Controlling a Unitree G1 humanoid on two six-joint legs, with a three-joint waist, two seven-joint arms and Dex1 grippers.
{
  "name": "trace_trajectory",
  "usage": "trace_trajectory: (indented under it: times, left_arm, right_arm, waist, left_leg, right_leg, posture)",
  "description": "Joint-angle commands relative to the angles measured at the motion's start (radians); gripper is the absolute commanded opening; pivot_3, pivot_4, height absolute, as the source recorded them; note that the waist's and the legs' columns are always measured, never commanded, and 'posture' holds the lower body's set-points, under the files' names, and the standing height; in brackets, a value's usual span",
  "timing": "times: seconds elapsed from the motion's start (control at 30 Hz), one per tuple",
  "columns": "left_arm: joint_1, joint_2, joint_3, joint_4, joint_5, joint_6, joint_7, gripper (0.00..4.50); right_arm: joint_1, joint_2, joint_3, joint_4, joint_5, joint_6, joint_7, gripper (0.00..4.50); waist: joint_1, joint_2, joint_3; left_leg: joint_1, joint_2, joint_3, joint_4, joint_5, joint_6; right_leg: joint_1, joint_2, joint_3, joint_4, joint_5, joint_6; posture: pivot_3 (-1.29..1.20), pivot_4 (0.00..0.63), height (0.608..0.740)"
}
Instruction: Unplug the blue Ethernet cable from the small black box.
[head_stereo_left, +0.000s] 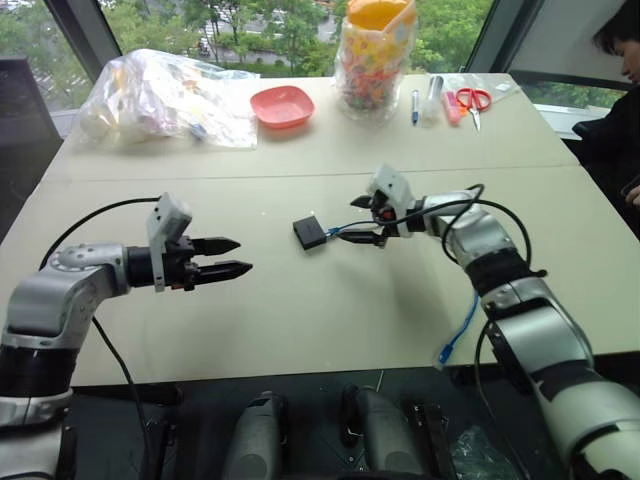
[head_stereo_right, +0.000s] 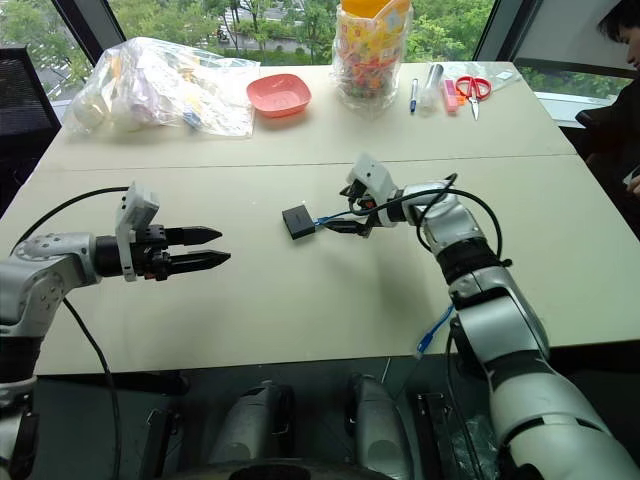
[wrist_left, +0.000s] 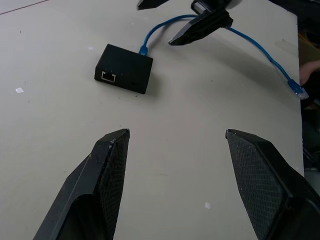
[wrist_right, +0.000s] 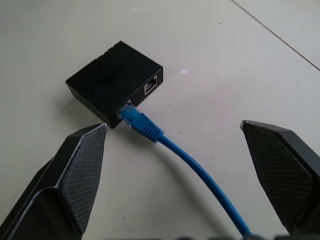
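My left gripper should hold the loose black box by its opposite end (head_stereo_left: 300, 235) while my right gripper pulls the plug (head_stereo_left: 331, 232), because the plug sits in that box.
The small black box (head_stereo_left: 309, 232) lies flat near the middle of the table. The blue Ethernet cable (wrist_right: 150, 131) is plugged into one of its ports, beside an empty port. From there the cable runs under my right arm and along the table to its front edge, where its free plug (head_stereo_left: 445, 354) rests. My right gripper (head_stereo_left: 364, 221) is open just right of the box, with one finger on each side of the cable behind the plug and not touching it. My left gripper (head_stereo_left: 244, 255) is open and empty, hovering well to the left of the box and pointing at it.
At the back of the table are a clear plastic bag (head_stereo_left: 165, 98), a pink bowl (head_stereo_left: 282, 105), a jar of colourful items (head_stereo_left: 376, 60), pens and red scissors (head_stereo_left: 472, 99). A person (head_stereo_left: 620, 90) sits at the far right corner.
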Motion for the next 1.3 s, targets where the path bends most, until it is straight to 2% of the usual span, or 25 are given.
trace_trajectory:
  times: [0.03, 0.13, 0.3, 0.37, 0.47, 0.53, 0.63, 0.73, 0.83, 0.97, 1.1, 1.3]
  left_arm:
    - [0.093, -0.032, 0.08, -0.136, -0.042, 0.028, 0.1, 3.17]
    - [0.187, -0.062, 0.125, -0.231, -0.054, 0.045, 0.179, 3.21]
    - [0.236, -0.067, 0.194, -0.26, -0.091, 0.054, 0.23, 3.21]
    - [0.232, -0.062, 0.191, -0.25, -0.089, 0.048, 0.232, 3.21]
    - [0.158, -0.054, 0.145, -0.18, -0.062, 0.014, 0.207, 3.21]
    - [0.068, -0.07, 0.111, -0.087, -0.044, -0.018, 0.189, 3.21]
    - [-0.209, -0.149, 0.061, 0.251, -0.028, -0.067, 0.127, 3.21]
    - [-0.427, -0.202, 0.033, 0.547, -0.003, -0.112, 0.029, 3.21]
    - [-0.638, -0.267, 0.04, 0.872, 0.039, -0.19, -0.009, 3.21]
    - [-0.812, -0.327, -0.015, 1.145, 0.132, -0.286, -0.138, 3.21]
    - [-0.906, -0.379, -0.025, 1.294, 0.202, -0.364, -0.19, 3.21]
    - [-0.964, -0.439, -0.01, 1.389, 0.269, -0.438, -0.188, 3.21]
  right_arm:
    - [-0.09, 0.079, 0.033, 0.239, -0.113, -0.128, 0.022, 4.5]
    - [-0.106, 0.133, 0.089, 0.334, -0.222, -0.176, 0.056, 3.64]
    - [-0.116, 0.137, 0.096, 0.361, -0.296, -0.217, 0.129, 1.17]
    - [-0.119, 0.136, 0.089, 0.361, -0.311, -0.228, 0.139, 0.04]
    - [-0.135, 0.13, 0.074, 0.348, -0.334, -0.257, 0.048, 0.04]
    - [-0.148, 0.118, 0.081, 0.323, -0.371, -0.321, -0.089, 0.04]
    - [-0.134, 0.066, 0.111, 0.187, -0.464, -0.52, -0.337, 0.04]
    - [-0.094, 0.026, 0.112, 0.068, -0.514, -0.635, -0.481, 0.04]
    - [-0.035, -0.022, 0.096, -0.052, -0.521, -0.658, -0.508, 0.04]
    - [0.032, -0.06, 0.056, -0.222, -0.506, -0.605, -0.531, 0.04]
    - [0.08, -0.077, 0.032, -0.357, -0.499, -0.539, -0.516, 0.04]
    - [0.134, -0.089, 0.019, -0.494, -0.504, -0.459, -0.498, 0.04]
  waist:
    - [-0.001, 0.0, 0.0]
    - [-0.005, -0.002, -0.001]
    - [-0.004, -0.001, -0.002]
    - [-0.002, 0.001, -0.004]
    - [0.0, 0.001, -0.004]
    - [0.001, 0.001, -0.004]
    - [0.007, 0.001, -0.004]
    - [0.004, 0.001, -0.003]
    - [0.002, -0.001, -0.004]
    - [-0.002, -0.001, -0.003]
    - [-0.006, -0.001, -0.003]
    - [-0.002, -0.001, -0.003]
  left_leg:
    - [0.001, 0.0, 0.0, 0.0, 0.0, 0.0]
    - [0.003, 0.001, 0.0, 0.0, 0.001, -0.001]
    - [0.015, 0.005, 0.0, 0.0, 0.001, -0.004]
    - [0.021, 0.006, -0.002, 0.0, -0.001, -0.007]
    - [0.021, 0.006, -0.002, 0.0, -0.001, -0.007]
    - [0.02, 0.006, -0.001, 0.0, -0.001, -0.007]
    - [0.019, 0.006, -0.001, 0.0, 0.0, -0.009]
    - [0.014, 0.002, 0.0, 0.0, 0.004, -0.008]
    - [0.008, -0.001, 0.002, 0.0, 0.003, -0.005]
    - [0.001, -0.002, 0.006, -0.001, 0.006, -0.009]
    - [0.001, -0.002, 0.007, -0.002, 0.004, -0.006]
    - [0.002, -0.001, 0.005, 0.0, 0.003, -0.003]
  right_leg:
    - [0.0, 0.0, 0.001, 0.001, 0.0, 0.0]
    - [0.001, -0.001, 0.001, 0.003, 0.0, -0.001]
    - [0.012, 0.001, 0.0, 0.003, -0.003, -0.004]
    - [0.018, 0.002, -0.001, 0.002, -0.005, -0.008]
    - [0.018, 0.001, -0.002, 0.001, -0.005, -0.008]
    - [0.018, 0.001, -0.002, 0.001, -0.005, -0.008]
    - [0.017, 0.001, -0.002, 0.001, -0.005, -0.008]
    - [0.014, 0.0, -0.002, 0.002, -0.004, -0.007]
    - [0.009, -0.001, 0.0, 0.004, -0.003, -0.001]
    - [0.0, -0.001, 0.0, 0.005, -0.002, -0.001]
    - [0.0, -0.001, 0.0, 0.003, -0.002, 0.0]
    - [0.001, -0.001, 0.0, 0.005, -0.004, 0.002]
  posture:
    - [0.0, 0.15, 0.74]
    - [0.0, 0.15, 0.74]
    - [0.0, 0.15, 0.74]
    - [0.0, 0.15, 0.74]
    - [0.0, 0.15, 0.74]
    - [0.0, 0.15, 0.74]
    - [0.0, 0.15, 0.74]
    - [0.0, 0.15, 0.74]
    - [0.0, 0.15, 0.74]
    - [0.0, 0.15, 0.74]
    - [0.0, 0.15, 0.74]
    - [0.0, 0.15, 0.74]
